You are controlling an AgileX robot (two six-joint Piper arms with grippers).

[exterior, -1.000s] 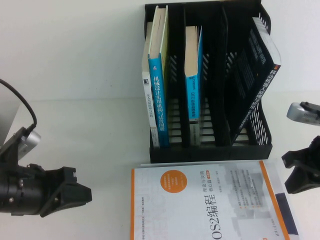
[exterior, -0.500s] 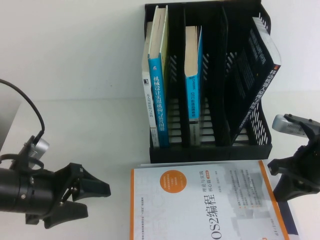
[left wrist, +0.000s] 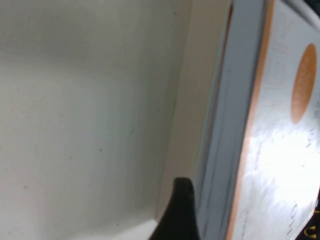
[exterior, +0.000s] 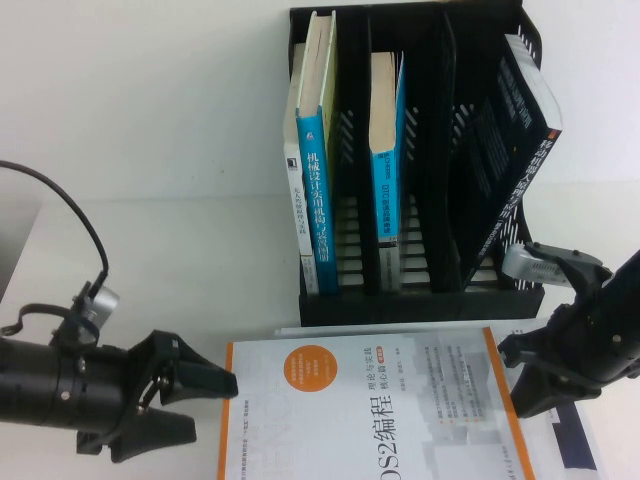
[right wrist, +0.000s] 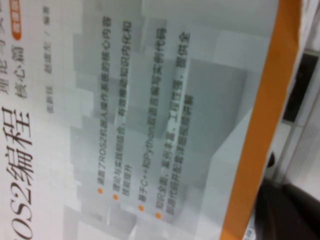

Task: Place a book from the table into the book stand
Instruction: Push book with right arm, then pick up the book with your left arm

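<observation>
My gripper will carry the white book, and its lower cover [left wrist: 216, 87] will flop open and curl then, because the white book's grey page edges [left wrist: 237, 105] show along its open side.
A white book with an orange circle and orange edge [exterior: 370, 415] lies flat on the table in front of the black book stand [exterior: 420, 300]. My left gripper [exterior: 195, 402] is open at the book's left edge; in the left wrist view only one finger shows, to the left of that edge [left wrist: 225, 150]. My right gripper [exterior: 522, 375] is shut and touches the book's right, orange edge [right wrist: 260, 125]; one dark finger [right wrist: 292, 210] shows beside it.
The stand holds a white and a blue book [exterior: 318, 180] in its left slot, a blue one [exterior: 385, 150] in the middle and a black one [exterior: 510, 140] leaning at the right. Another white book or sheet [exterior: 570, 440] lies under the book.
The book has slid to the left on the table. The right gripper has moved left and down against its right edge. The left gripper has moved right to its left edge and opened.
</observation>
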